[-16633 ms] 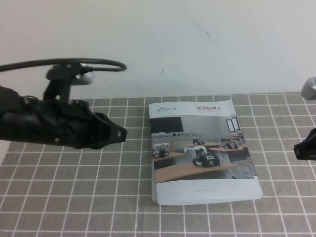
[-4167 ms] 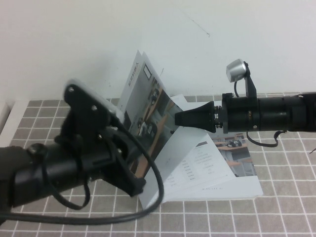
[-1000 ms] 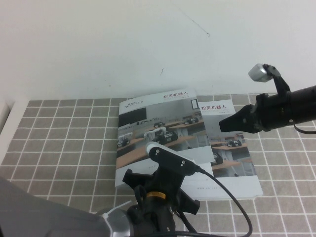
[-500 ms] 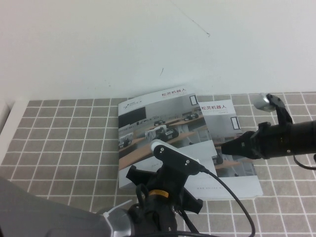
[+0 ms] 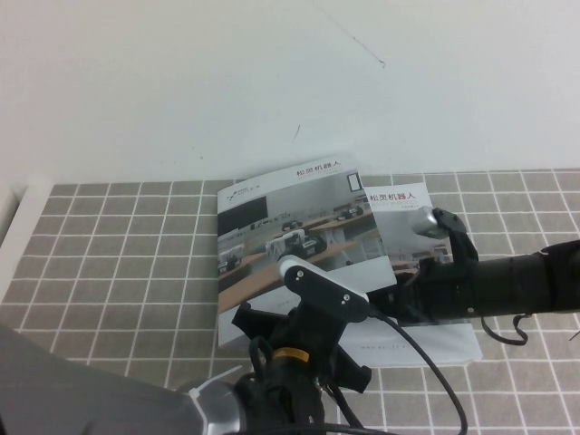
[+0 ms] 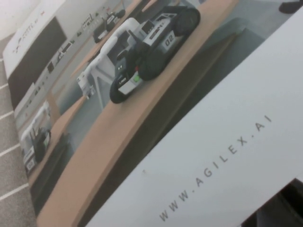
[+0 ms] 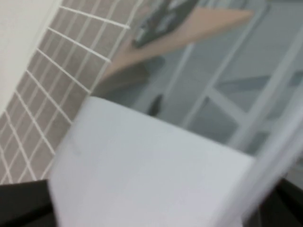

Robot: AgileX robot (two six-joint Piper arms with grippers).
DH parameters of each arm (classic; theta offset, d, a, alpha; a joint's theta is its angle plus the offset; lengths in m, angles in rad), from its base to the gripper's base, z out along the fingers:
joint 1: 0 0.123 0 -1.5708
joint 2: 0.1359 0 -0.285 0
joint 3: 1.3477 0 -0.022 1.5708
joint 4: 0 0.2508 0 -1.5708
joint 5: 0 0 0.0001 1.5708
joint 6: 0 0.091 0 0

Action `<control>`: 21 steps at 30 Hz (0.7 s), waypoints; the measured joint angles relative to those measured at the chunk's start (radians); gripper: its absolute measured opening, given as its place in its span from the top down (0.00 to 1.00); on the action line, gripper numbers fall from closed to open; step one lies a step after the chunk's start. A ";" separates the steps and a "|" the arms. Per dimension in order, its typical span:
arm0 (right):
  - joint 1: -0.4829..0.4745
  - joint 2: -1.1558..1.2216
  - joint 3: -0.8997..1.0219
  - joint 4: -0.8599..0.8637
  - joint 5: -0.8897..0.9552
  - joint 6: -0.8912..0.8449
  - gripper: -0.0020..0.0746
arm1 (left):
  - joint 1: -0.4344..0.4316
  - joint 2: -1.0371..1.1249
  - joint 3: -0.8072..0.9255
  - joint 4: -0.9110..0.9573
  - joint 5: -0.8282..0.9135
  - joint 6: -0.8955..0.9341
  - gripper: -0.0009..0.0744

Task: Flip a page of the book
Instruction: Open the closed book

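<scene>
My right gripper props up the cover's near corner (image 5: 384,274) from its free edge, so my left gripper should take the cover and swing it over the spine (image 5: 219,272).
The book (image 5: 285,227) lies closed and slightly tilted on the grey tiled mat, with its right part over a second booklet (image 5: 412,204) that has the same cover. My left gripper (image 5: 308,317) is at the book's near edge, hidden under its own wrist. In the left wrist view the book's cover (image 6: 142,94) fills the picture from very close. My right gripper (image 5: 399,299) reaches in from the right, low across the second booklet's lower part, up to the book's lower right corner. The right wrist view shows a white booklet corner (image 7: 142,165) close up, blurred.
The grey tiled mat (image 5: 109,272) covers the table. A white wall rises behind the booklets. A strip of white table edge (image 5: 11,236) shows at the far left. The left arm's cable (image 5: 426,362) loops over the mat near the second booklet's near edge.
My right arm has dropped lower and pushed further left, now reaching the book's lower right corner. The book has shifted left, and the left arm has dropped to its near edge.
</scene>
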 joint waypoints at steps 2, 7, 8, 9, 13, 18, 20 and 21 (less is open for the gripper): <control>0.007 0.008 0.000 -0.002 -0.025 0.010 0.98 | 0.008 0.000 0.000 0.002 0.000 0.017 0.99; 0.009 0.009 -0.008 -0.053 -0.045 0.072 0.98 | 0.043 -0.007 0.000 0.002 0.000 0.090 0.99; 0.009 0.009 -0.011 -0.062 -0.047 0.082 0.98 | 0.051 -0.009 0.000 0.000 0.000 0.110 0.99; 0.009 0.009 -0.013 -0.069 -0.049 0.090 0.98 | 0.059 -0.019 0.000 -0.007 0.000 0.136 0.99; 0.009 0.009 -0.015 -0.078 -0.049 0.108 0.98 | 0.099 -0.065 0.000 -0.060 -0.023 0.251 0.99; 0.009 0.009 -0.017 -0.080 -0.049 0.114 0.98 | 0.162 -0.129 0.000 -0.196 -0.076 0.390 0.99; 0.009 0.009 -0.017 -0.082 -0.049 0.116 0.98 | 0.194 -0.150 0.000 -0.252 -0.081 0.433 0.99; 0.009 0.009 -0.017 -0.082 -0.049 0.116 0.98 | 0.213 -0.161 0.000 -0.281 -0.085 0.456 0.99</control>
